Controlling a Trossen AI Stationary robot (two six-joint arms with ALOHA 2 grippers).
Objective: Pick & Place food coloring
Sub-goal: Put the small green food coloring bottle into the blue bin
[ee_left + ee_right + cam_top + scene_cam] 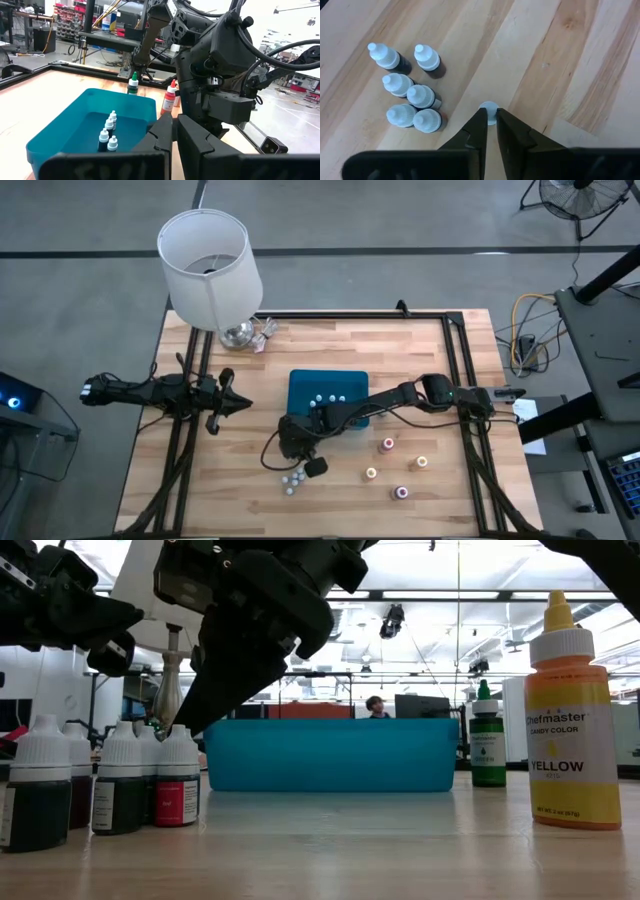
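Observation:
I should open my right gripper's fingers, lower them around the cap's wide part and close them there before I lift, because they are pinching the white cap too high up.
The food coloring is tiny dark bottles with white caps. Several stand in a cluster on the wood table, near its front edge. Others stand inside the blue tray. My right gripper slants down just beside the cluster, shut on one bottle's white cap. My left gripper waits level at the table's left, shut and holding nothing. My right gripper pinches the white cap of one small bottle between its two fingertips, coming down at a slant from the table's right. The fingers hide the bottle's body. Whether the bottle stands on the table or is lifted, I cannot tell.
Several larger bottles stand near the front right, among them a yellow one and a green one. A lamp with a white shade stands at the far left corner. Black frame rails run along the table's edges.

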